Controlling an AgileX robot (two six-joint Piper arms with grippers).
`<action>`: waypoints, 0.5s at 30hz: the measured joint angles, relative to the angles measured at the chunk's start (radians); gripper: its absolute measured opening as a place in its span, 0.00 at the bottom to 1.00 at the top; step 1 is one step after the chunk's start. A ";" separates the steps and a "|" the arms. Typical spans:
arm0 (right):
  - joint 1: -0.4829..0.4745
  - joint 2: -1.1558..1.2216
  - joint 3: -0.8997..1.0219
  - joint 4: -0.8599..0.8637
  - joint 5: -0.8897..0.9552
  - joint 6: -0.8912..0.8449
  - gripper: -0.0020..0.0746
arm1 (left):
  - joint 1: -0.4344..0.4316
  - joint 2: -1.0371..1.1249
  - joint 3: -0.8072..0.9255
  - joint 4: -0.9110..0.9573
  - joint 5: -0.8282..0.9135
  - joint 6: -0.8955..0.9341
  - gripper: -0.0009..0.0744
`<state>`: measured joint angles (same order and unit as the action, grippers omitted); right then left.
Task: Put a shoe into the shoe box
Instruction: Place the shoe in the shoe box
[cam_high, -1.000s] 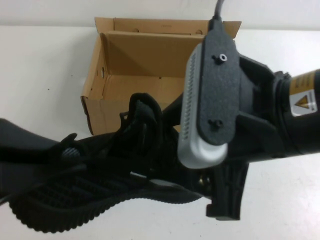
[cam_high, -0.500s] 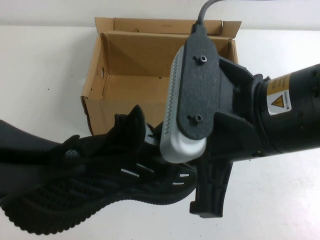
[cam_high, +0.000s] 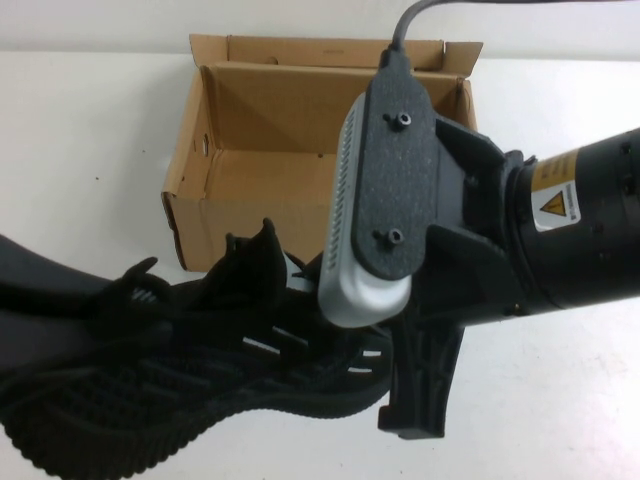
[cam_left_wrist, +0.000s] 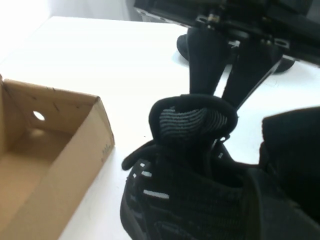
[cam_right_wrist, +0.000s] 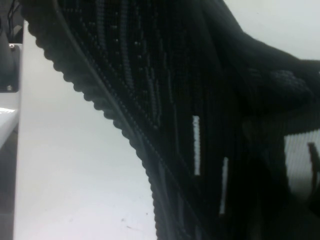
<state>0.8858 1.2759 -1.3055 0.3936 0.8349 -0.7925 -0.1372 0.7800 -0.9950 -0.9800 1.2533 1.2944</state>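
Observation:
My right gripper is pinching the shoe's tongue (cam_left_wrist: 192, 119), so next my left gripper lets go of the shoe's heel end (cam_high: 75, 430) and moves back before the shoe goes into the box.
The black mesh shoe (cam_high: 200, 380) hangs in front of the shoe box (cam_high: 190, 170), knit side toward the high camera and white side dashes showing. My left gripper (cam_high: 118, 305) comes in from the left and is shut on the shoe's heel end. From the right, my right gripper (cam_high: 405, 360) is closed on the shoe near its tongue (cam_left_wrist: 192, 120). The left wrist view shows its two fingers (cam_left_wrist: 205, 65) meeting behind that tongue. The brown cardboard box (cam_left_wrist: 65, 165) stands open, with nothing inside where I can see. The shoe (cam_right_wrist: 165, 75) fills the right wrist view.
The white table (cam_high: 90, 130) spreads around the box. The box's lid flap (cam_high: 320, 50) stands up at the back. The right arm's wrist camera housing (cam_high: 385, 190) hides part of the box's right side. A small round slot (cam_left_wrist: 38, 116) shows in the box wall.
My right gripper moved left onto the shoe and its jaws closed. The shoe rolled, so its side dashes now show, and it dropped slightly. The left gripper kept its hold.

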 joint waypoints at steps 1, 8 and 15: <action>0.000 0.000 0.000 0.002 0.003 0.000 0.05 | 0.000 0.000 0.000 0.000 0.002 -0.016 0.05; 0.000 0.006 0.000 0.031 0.008 0.000 0.04 | 0.000 -0.001 -0.004 -0.014 0.000 -0.130 0.18; 0.000 0.006 0.000 0.060 0.014 0.000 0.04 | 0.000 -0.007 -0.006 -0.047 -0.034 -0.251 0.68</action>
<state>0.8858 1.2816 -1.3055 0.4534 0.8492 -0.7925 -0.1372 0.7727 -1.0014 -1.0265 1.2195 1.0432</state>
